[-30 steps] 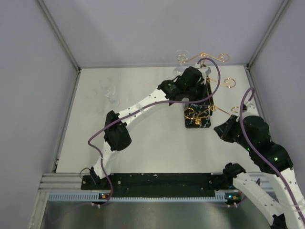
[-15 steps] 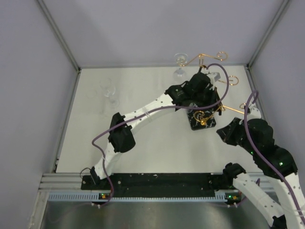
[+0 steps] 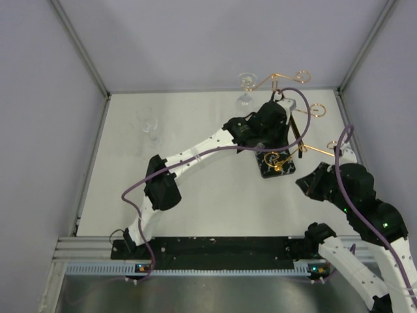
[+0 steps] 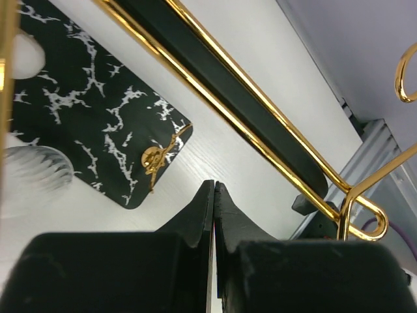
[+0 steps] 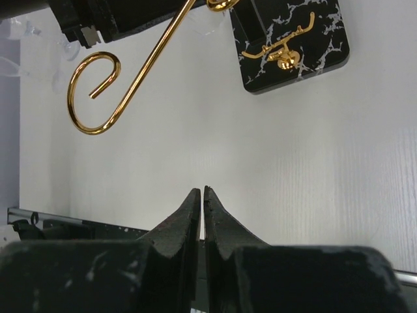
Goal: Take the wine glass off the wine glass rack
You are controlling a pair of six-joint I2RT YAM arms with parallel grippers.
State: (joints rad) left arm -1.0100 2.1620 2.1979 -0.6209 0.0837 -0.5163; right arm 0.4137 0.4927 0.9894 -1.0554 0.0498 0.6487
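Note:
Next, I back my left gripper out over the open tabletop (image 3: 218, 179) before my right gripper reaches in, because my left gripper is among the gold rods (image 4: 238, 125) and blocks the rack.
The wine glass rack (image 3: 287, 107) stands at the back right, its gold wire arms ending in spiral curls and its black marbled base (image 3: 274, 163) on the table. A clear wine glass (image 3: 245, 88) hangs at its far left arm. My left gripper (image 4: 214, 186) is shut and empty, low among the gold rods (image 4: 247, 124), just past the corner of the base (image 4: 85, 111). My right gripper (image 5: 202, 190) is shut and empty, above the table in front of the base (image 5: 293, 39), with a gold spiral (image 5: 98, 98) beyond it.
A second clear wine glass (image 3: 151, 127) stands on the table at the back left. Grey walls close in the table on three sides. A black mounting rail (image 3: 208, 251) runs along the near edge.
The rack has shifted right and turned a little with my left gripper pushing in among its rods. The right arm has drawn slightly right. Little moved in the last half second.

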